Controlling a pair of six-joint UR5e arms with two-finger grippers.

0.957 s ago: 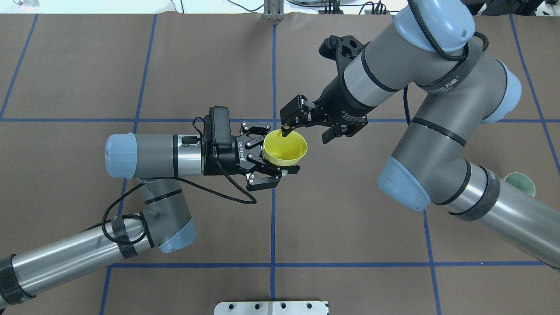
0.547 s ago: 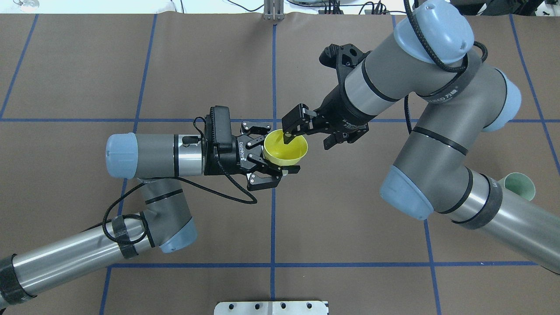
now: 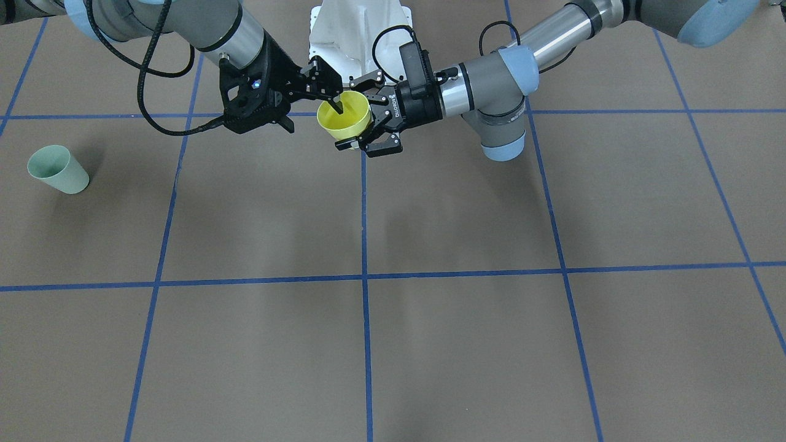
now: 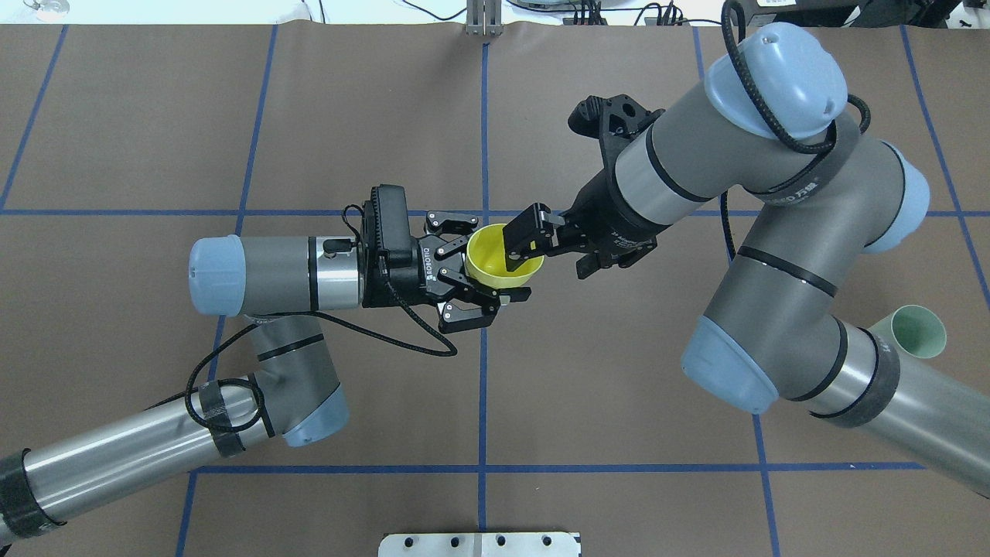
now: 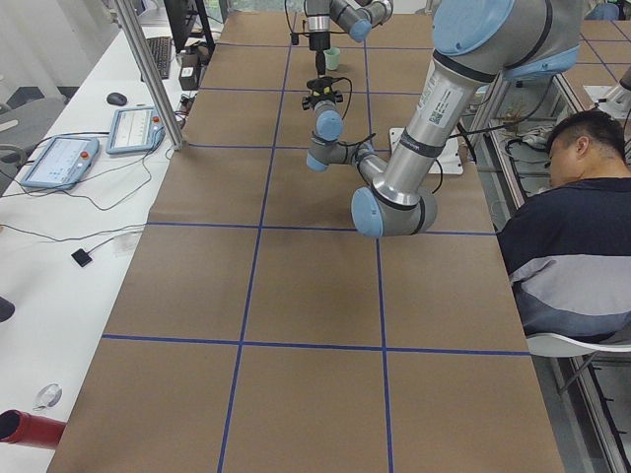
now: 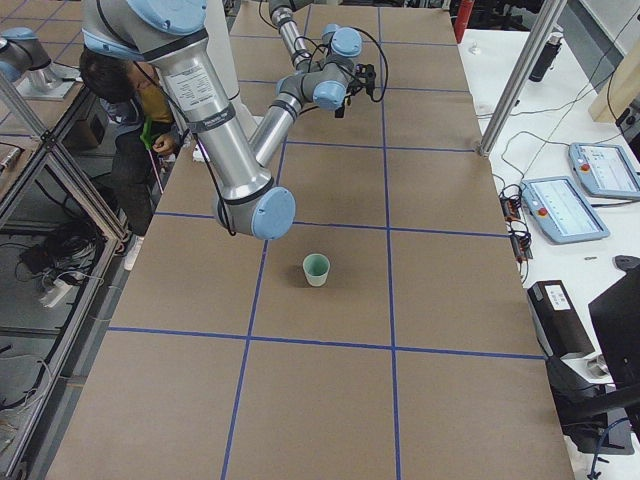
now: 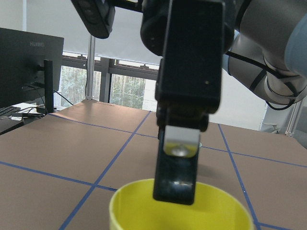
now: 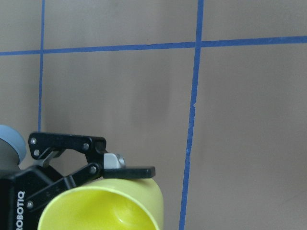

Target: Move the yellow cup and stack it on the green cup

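I see the green cup's opening (image 3: 49,161) facing up, so I expect the yellow cup (image 3: 344,118) to nest deep inside once I lower it, leaving only its rim visible.
The yellow cup (image 4: 495,267) is held upright above the table's middle, inside my left gripper (image 4: 496,261), which is shut on its sides. It also shows in the front view (image 3: 350,123). My right gripper (image 4: 547,259) is open and straddles the cup's rim: one finger (image 7: 180,158) dips inside the cup, the other stays outside. The right wrist view shows the cup (image 8: 110,206) and a left finger pad (image 8: 129,171) against it. The green cup (image 4: 918,333) stands upright on the table far to my right, also seen in the front view (image 3: 58,170) and the right side view (image 6: 316,269).
The brown table cover carries a grid of blue tape lines (image 4: 483,387). A metal plate (image 4: 479,544) sits at the near edge. My right arm's forearm (image 4: 889,387) passes close beside the green cup. An operator (image 5: 572,227) sits at the table's side.
My right gripper has moved down and toward the near edge, so its inner finger reaches deeper into the yellow cup. The right forearm shifted and uncovers more of the green cup. The left gripper stayed put.
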